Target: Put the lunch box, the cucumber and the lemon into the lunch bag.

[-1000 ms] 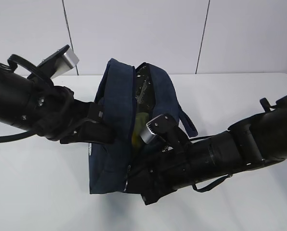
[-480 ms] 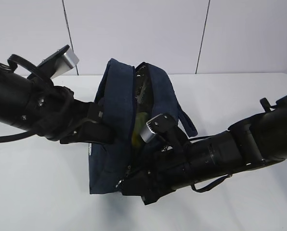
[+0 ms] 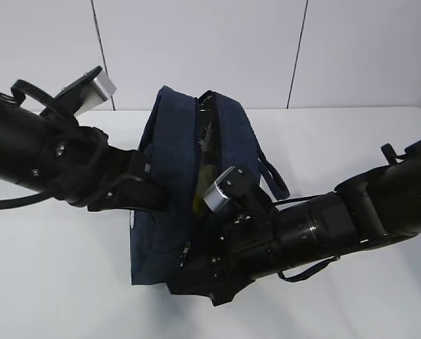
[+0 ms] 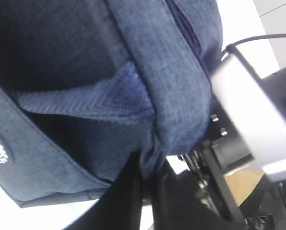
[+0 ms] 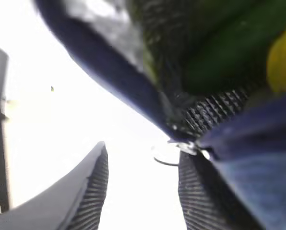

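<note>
Next, my open right gripper moves across until the zipper's slider point(image 5: 194, 148) is centred between its fingers before it closes, because the metal ring pull point(image 5: 166, 157) lies crosswise beside one finger.
The navy lunch bag point(image 3: 174, 162) stands mid-table with its top zipper partly open. Inside the gap lie the dark green cucumber point(image 5: 229, 52) and the yellow lemon point(image 5: 283, 62); a yellow-green patch point(image 3: 204, 178) shows in the exterior view. Whether the lunch box is in there I cannot tell. My left gripper point(image 4: 148, 172) is shut on a fold of the bag's side fabric point(image 4: 176, 129). My right gripper point(image 5: 143, 153) is open at the bag's near end. The metal ring pull point(image 5: 166, 155) hangs free just inside its right finger point(image 5: 200, 191).
The white table point(image 3: 352, 141) runs to a pale panelled wall behind. A bag handle point(image 3: 275, 176) loops out to the right over my right arm point(image 3: 323, 226). Both arms crowd the bag's sides.
My right gripper has gone from shut to open, and the ring pull now hangs free between its fingers. The right arm has crept slightly left. The left gripper has not moved.
</note>
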`<state>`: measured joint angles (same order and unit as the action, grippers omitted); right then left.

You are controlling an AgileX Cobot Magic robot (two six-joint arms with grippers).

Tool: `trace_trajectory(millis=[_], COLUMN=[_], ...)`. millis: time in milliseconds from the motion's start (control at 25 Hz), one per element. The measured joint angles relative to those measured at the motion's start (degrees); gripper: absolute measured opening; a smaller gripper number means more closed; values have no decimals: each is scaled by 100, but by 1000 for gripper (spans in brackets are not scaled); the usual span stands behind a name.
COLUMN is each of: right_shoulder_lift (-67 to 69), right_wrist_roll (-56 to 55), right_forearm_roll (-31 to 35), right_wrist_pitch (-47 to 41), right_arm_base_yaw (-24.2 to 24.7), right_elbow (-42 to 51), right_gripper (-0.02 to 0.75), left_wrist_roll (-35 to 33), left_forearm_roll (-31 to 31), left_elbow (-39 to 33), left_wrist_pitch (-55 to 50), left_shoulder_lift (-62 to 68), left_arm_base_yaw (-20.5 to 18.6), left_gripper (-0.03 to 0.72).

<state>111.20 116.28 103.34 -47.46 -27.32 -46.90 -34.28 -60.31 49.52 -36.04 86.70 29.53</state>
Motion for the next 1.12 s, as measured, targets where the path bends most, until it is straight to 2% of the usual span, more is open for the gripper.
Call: trace_trajectory(millis=[80, 240, 640, 880, 1120], right_shoulder_lift=[9, 9, 9, 9, 9], right_wrist_roll=[0, 231, 381, 652, 687], right_forearm_roll=[0, 0, 0, 0, 0], right_wrist_pitch=[148, -186, 195, -247, -326], right_arm_base_yaw=[0, 0, 0, 0, 0], right_elbow=[0, 0, 0, 0, 0], right_gripper=[345, 345, 345, 346, 346], left_wrist_roll=[0, 0, 0, 0, 0], left_forearm_roll=[0, 0, 0, 0, 0], left_elbow=[0, 0, 0, 0, 0], left_wrist_pitch=[0, -31, -93, -106, -106], left_shoulder_lift=[0, 0, 0, 0, 0], left_arm_base_yaw=[0, 0, 0, 0, 0], left_gripper=[3, 3, 3, 3, 3])
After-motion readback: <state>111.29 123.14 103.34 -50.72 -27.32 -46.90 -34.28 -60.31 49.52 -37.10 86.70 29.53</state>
